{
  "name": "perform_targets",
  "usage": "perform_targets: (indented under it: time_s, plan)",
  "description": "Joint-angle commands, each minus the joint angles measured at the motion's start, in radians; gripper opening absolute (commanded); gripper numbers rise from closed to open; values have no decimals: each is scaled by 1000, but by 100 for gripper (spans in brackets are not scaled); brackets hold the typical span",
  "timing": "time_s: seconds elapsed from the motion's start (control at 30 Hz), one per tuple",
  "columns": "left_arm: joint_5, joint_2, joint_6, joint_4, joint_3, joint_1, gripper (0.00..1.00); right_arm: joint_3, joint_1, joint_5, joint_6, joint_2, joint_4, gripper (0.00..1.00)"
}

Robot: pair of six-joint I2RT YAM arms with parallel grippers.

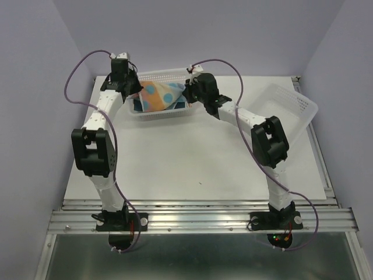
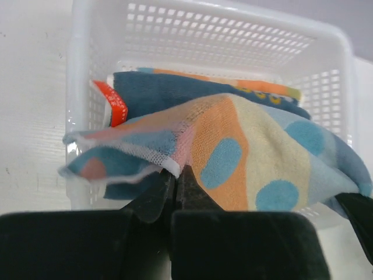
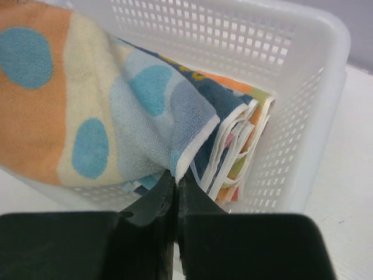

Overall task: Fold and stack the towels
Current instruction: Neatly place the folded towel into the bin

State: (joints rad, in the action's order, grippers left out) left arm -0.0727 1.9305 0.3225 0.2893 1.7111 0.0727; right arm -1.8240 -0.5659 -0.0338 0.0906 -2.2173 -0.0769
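Observation:
My right gripper is holding the spotted towel, which sags, and its white-edged corner (image 3: 200, 137) stops short of the stack's folded hems (image 3: 247, 137). So next my right gripper lifts the towel and pulls it tight before lowering it.
A spotted towel (image 1: 156, 95), orange, cream and pale blue with blue dots, is held stretched above the inside of a white basket (image 1: 160, 112) at the table's back. My left gripper (image 2: 176, 172) is shut on its left corner; my right gripper (image 3: 176, 174) is shut on its right white-edged corner. Under it inside the basket lie more towels: a navy one (image 2: 151, 90), a red-orange edge (image 2: 111, 102) and an orange strip with dots (image 2: 256, 87). The right wrist view shows their folded white-hemmed edges (image 3: 236, 146) stacked against the basket wall.
A second white perforated basket (image 1: 288, 111) stands tilted at the back right, beside my right arm. The white tabletop (image 1: 186, 163) spreads in front of the baskets. Lilac walls close in the back and sides.

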Motion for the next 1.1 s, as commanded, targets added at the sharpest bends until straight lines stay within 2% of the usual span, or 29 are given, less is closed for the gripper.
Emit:
perform_targets:
  time_s: [0.0, 0.23, 0.47, 0.6, 0.73, 0.87, 1.07]
  plan:
    - [-53, -235, -23, -160, -80, 16, 0, 124, -5, -1, 15, 181, -193, 1]
    - [-179, -314, -22, -208, -149, 29, 0, 310, -5, 3, 29, 346, -270, 1]
    - [-254, -285, -1, -223, -137, 30, 0, 361, -5, 26, 15, 375, -281, 1]
    - [-256, -210, 1, -228, -104, 30, 0, 335, -5, 28, 6, 335, -265, 1]
    - [-243, -70, -2, -185, -18, 21, 0, 279, -5, 28, -9, 269, -245, 1]
    - [-245, 39, 3, -119, 108, -25, 0, 218, -5, -4, -15, 208, -219, 1]
    - [-256, 111, 7, -95, 147, -92, 0, 166, -5, -38, -12, 151, -208, 1]
